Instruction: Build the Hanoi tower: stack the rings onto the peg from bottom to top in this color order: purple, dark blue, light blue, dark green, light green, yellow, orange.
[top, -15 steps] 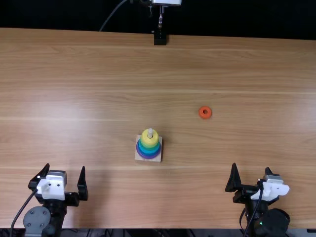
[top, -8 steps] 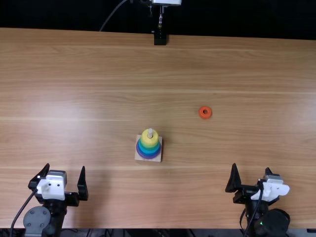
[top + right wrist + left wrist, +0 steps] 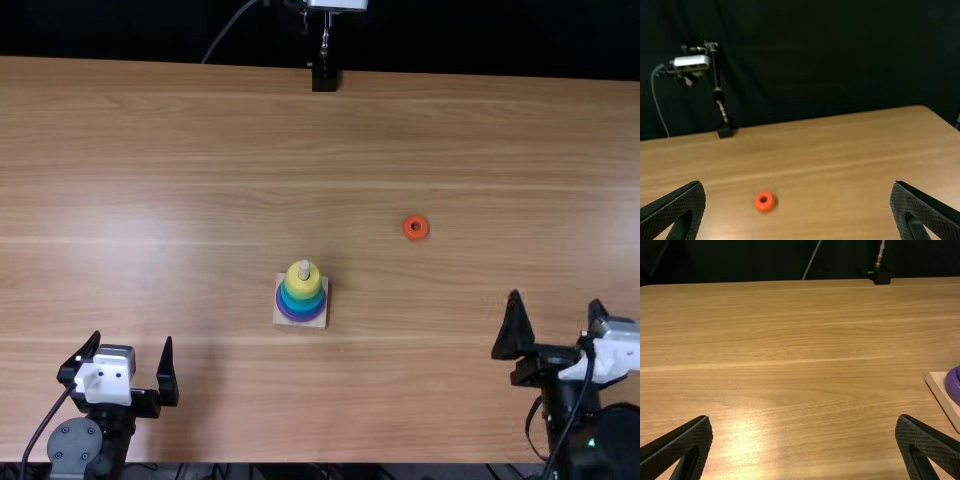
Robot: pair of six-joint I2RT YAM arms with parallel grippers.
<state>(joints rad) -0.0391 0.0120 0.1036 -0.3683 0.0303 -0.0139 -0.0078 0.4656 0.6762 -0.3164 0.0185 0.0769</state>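
Observation:
The orange ring (image 3: pixel 416 228) will settle with the peg's tip sticking out through it when the robot lowers the ring, because the peg (image 3: pixel 304 269) stands clear above the yellow ring.
My left gripper (image 3: pixel 134 350) is open at the near left of the table; in its wrist view the left gripper (image 3: pixel 804 422) has nothing between its fingers. My right gripper (image 3: pixel 556 305) is open over the near right side, and the right gripper (image 3: pixel 797 187) holds nothing in its own wrist view. Between the arms, farther in, stands the peg (image 3: pixel 304 270) on a square wooden base (image 3: pixel 282 318). Stacked on it are a purple ring (image 3: pixel 300 317), blue and green rings above, and a yellow ring (image 3: pixel 303 284) uppermost. The orange ring (image 3: pixel 416 228) lies flat on the table, right of and beyond the stack.
A camera stand (image 3: pixel 324 76) is at the far edge of the wooden table (image 3: pixel 200 130), with a dark curtain behind. Cables run along both arms at the near edge.
My right gripper has moved up. The left arm, the stack and the orange ring are where they were.

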